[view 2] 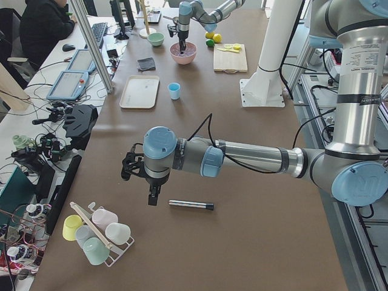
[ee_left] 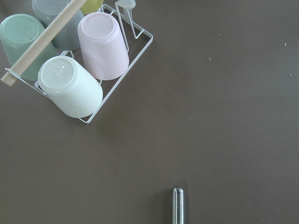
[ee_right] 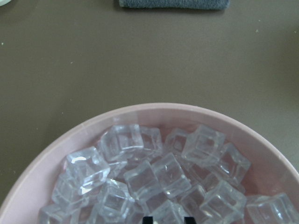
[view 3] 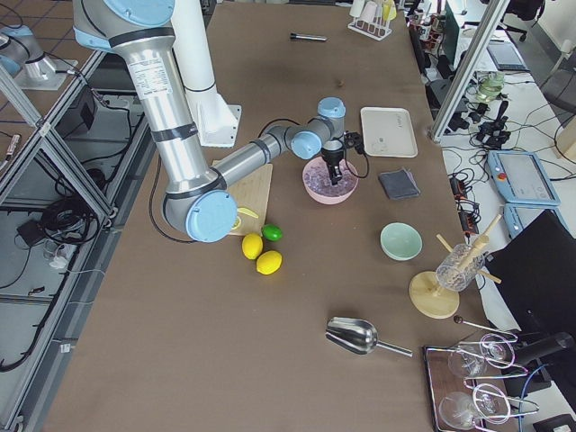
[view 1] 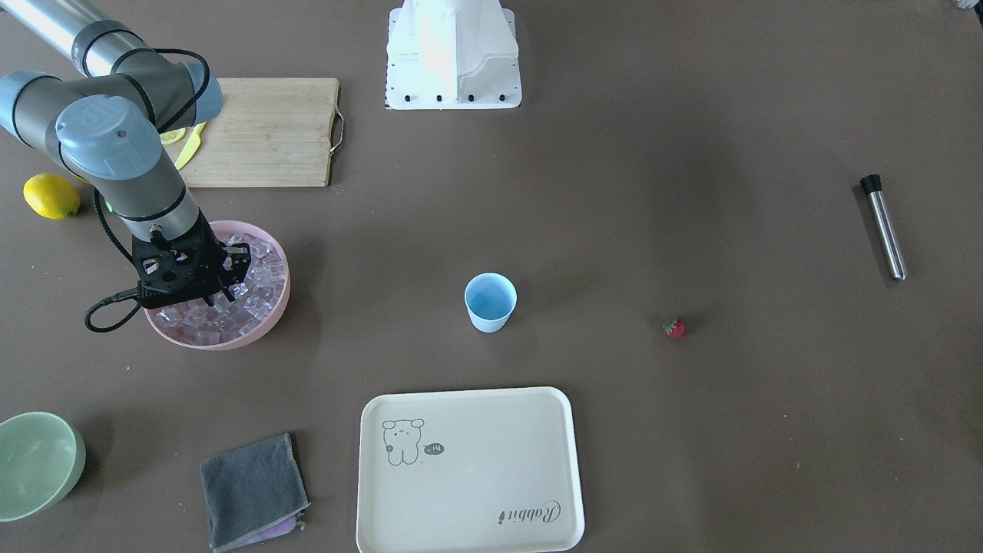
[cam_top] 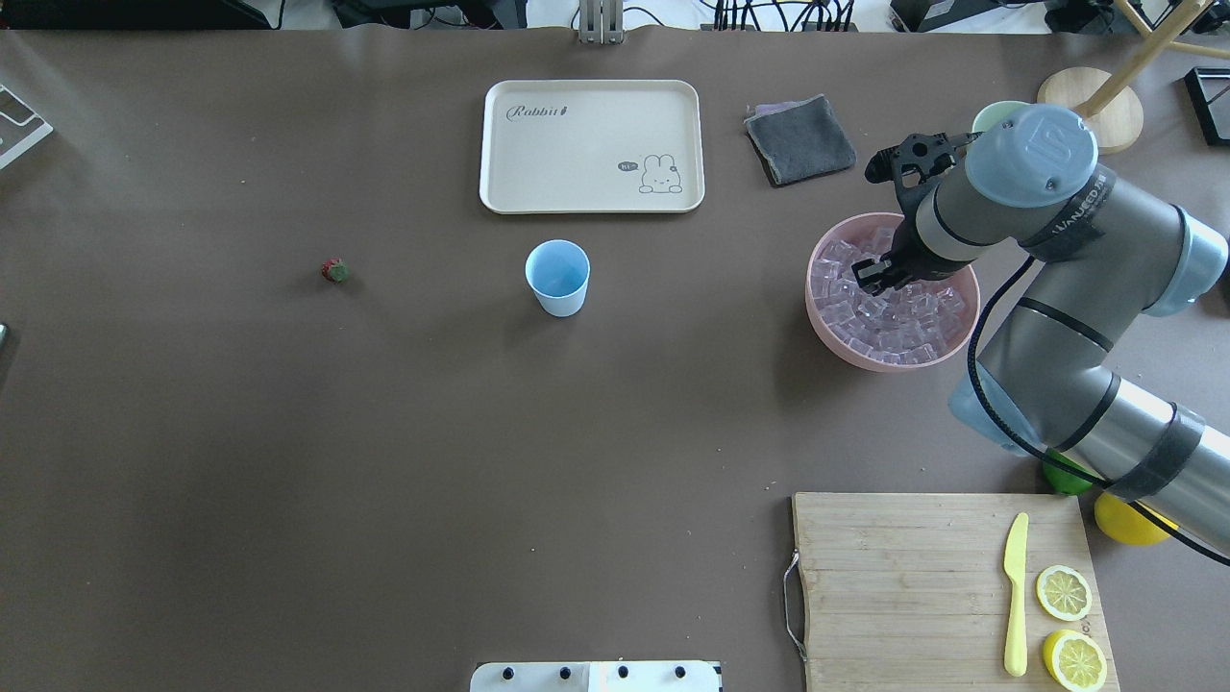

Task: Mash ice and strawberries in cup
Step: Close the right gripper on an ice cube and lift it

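Note:
The ice cube (ee_right: 168, 213) is tilted and shallow in my right gripper's fingers, so I should open wider, grip a cube squarely, then carry it to the light-blue cup (view 1: 490, 300).
My right gripper (view 1: 219, 296) is down inside the pink bowl (view 1: 257, 329), among the ice (view 1: 261, 280). In the right wrist view its two fingertips (ee_right: 147, 219) stand about one cube apart at the bottom edge, with a clear cube (ee_right: 168, 211) between them. The light-blue cup (view 1: 490, 301) stands upright mid-table and looks empty. The strawberry (view 1: 674, 328) lies alone on the table, away from both grippers. My left gripper (view 2: 153, 199) hangs over the table's far left end beside a metal muddler (view 2: 191, 205); I cannot tell whether it is open or shut.
A cream tray (view 1: 468, 468) lies in front of the cup, with a grey cloth (view 1: 253, 491) and a pale-green bowl (view 1: 34, 461) beside it. A cutting board (view 1: 261, 130) and a lemon (view 1: 51, 195) lie behind the pink bowl. A wire cup rack (ee_left: 79, 60) stands near the muddler.

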Robot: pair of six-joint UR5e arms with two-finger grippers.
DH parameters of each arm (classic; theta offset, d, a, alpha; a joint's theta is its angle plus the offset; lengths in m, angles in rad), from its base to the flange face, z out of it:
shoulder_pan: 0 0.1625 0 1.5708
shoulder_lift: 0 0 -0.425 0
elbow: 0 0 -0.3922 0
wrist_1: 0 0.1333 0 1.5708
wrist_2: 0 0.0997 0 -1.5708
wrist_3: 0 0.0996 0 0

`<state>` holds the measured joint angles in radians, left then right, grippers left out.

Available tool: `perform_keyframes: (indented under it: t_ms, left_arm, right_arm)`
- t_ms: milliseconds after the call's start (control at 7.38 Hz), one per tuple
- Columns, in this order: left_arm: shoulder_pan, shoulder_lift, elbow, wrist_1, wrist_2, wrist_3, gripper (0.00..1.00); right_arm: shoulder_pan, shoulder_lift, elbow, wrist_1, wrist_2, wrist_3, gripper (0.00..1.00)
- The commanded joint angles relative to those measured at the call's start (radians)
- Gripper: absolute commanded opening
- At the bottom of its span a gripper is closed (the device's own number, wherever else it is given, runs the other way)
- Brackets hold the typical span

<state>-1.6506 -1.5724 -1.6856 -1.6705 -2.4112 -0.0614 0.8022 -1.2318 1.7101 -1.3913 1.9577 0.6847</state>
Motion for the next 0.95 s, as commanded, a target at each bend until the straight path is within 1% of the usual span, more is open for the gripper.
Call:
perform_keyframes:
  t_ms: [0,135,406,542,677,813]
  left_arm:
    - [0.0,0.0,0.001,0.0,0.001,0.0,0.98]
    - [0.0,0.0,0.001,0.0,0.001,-0.001,0.98]
    - [0.0,0.0,0.003,0.0,0.001,-0.001,0.98]
    - [0.0,0.0,0.003,0.0,0.001,-0.001,0.98]
    - [0.0,0.0,0.004,0.0,0.001,-0.001,0.98]
    - [0.0,0.0,0.004,0.0,0.001,-0.001,0.98]
  right_arm:
    - [0.008,0.008,0.0,0.0,0.001,-0.002,0.2]
    - [0.008,0.008,0.0,0.0,0.001,-0.002,0.16]
    - [0.038,0.015,0.005,-0.003,0.02,-0.007,0.16]
    - [0.035,0.015,-0.003,-0.003,0.015,-0.007,0.53]
    - [0.028,0.017,-0.004,-0.003,0.01,0.007,0.69]
    - [0.025,0.018,-0.004,-0.009,0.006,0.01,0.7]
